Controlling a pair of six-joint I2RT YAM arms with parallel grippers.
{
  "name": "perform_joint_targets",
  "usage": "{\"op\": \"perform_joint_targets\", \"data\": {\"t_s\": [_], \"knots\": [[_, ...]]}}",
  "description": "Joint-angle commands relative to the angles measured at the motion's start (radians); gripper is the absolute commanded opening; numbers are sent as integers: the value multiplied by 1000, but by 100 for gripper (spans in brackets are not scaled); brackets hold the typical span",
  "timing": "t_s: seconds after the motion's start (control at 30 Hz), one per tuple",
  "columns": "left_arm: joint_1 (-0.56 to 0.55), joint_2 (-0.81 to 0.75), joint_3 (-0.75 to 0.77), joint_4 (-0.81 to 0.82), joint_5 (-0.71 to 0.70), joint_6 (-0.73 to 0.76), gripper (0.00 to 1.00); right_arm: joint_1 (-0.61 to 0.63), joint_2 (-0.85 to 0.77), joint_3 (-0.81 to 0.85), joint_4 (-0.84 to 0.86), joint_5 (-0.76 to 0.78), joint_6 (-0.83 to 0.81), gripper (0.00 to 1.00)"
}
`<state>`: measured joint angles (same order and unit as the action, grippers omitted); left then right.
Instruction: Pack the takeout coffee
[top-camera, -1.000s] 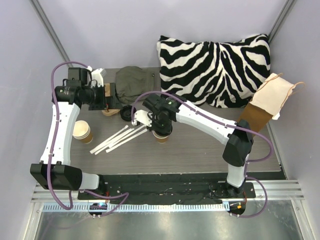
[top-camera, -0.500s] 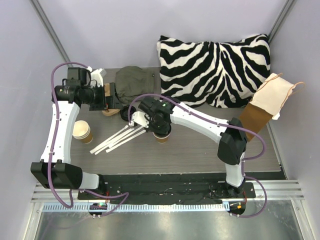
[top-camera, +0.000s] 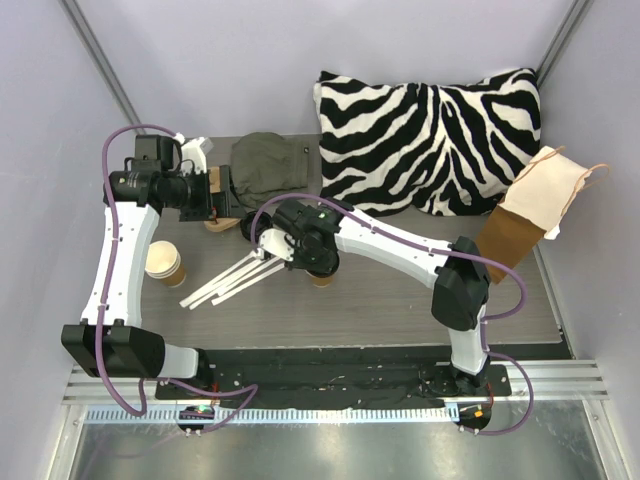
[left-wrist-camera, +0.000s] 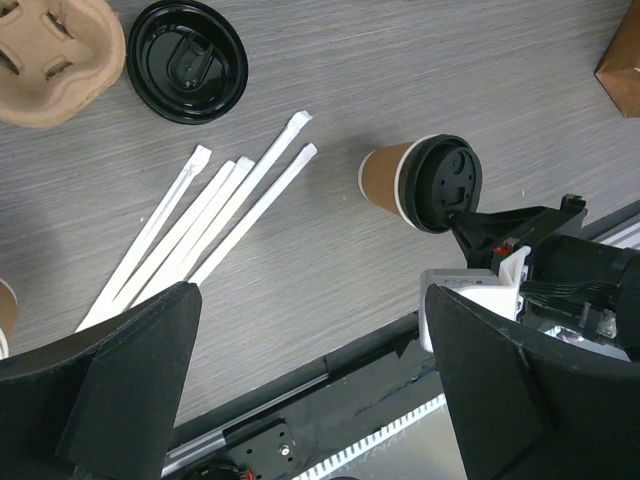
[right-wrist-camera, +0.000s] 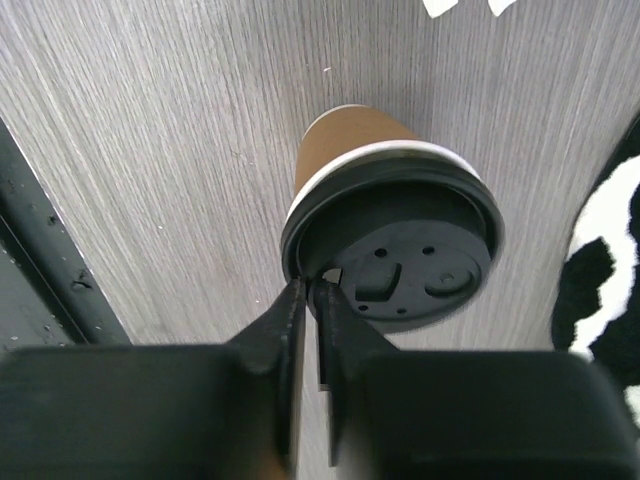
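My left gripper should join my right gripper, which alone is pressing one edge of the black lid (right-wrist-camera: 308, 258) on the cup, and both should push the lid (right-wrist-camera: 408, 272) down.
A brown paper coffee cup (right-wrist-camera: 345, 145) with a black lid (right-wrist-camera: 400, 250) on it stands mid-table; it also shows in the top view (top-camera: 322, 279) and the left wrist view (left-wrist-camera: 385, 178). My right gripper (right-wrist-camera: 312, 290) is shut, pinching the near rim of that lid from above. A second, lidless brown cup (top-camera: 165, 263) stands at the left. The tan pulp carrier (left-wrist-camera: 50, 50) lies at the back left, empty. My left gripper (left-wrist-camera: 320, 370) hangs wide open and empty above the table beside the carrier (top-camera: 222, 222).
A loose black lid (left-wrist-camera: 190, 60) lies next to the carrier. Several white wrapped straws (left-wrist-camera: 210, 220) fan out between the two cups. An olive cloth (top-camera: 265, 165), a zebra pillow (top-camera: 430, 140) and a brown paper bag (top-camera: 515, 230) line the back and right.
The right arm's forearm and wrist have swung a little to the left over the lidded cup. The cup stays in about the same spot. The left arm has not moved.
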<state>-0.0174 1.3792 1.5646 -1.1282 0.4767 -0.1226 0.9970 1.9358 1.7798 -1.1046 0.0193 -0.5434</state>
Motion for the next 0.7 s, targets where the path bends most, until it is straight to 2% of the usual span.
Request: {"op": "perform_joint_targets", "data": {"t_s": [0.0,0.03,0.13,0.3,0.43,0.5,0.57,0.63,0.67], "knots": [[7,4,21,-12,37,1,100,6,5,38,-3,25,7,24],[7,6,25,-13,37,1,100,6,5,38,-3,25,7,31],[7,7,23,-16,42,1,100,8,2,52,-6,22,7,43],[8,9,15,4,92,-5,100,6,-26,136,-31,8,0,48],[10,-17,-79,89,235,-14,98,-14,-87,210,-40,-43,3,49],[8,-46,-136,181,360,-61,92,-43,-136,230,-35,-93,32,47],[-3,-57,-217,249,489,-121,84,-142,-165,214,-23,-214,97,46],[-50,-74,-264,356,522,-205,77,-277,-185,198,-20,-385,144,43],[-71,-78,-312,393,528,-225,70,-325,-189,170,-17,-441,184,43]]}}
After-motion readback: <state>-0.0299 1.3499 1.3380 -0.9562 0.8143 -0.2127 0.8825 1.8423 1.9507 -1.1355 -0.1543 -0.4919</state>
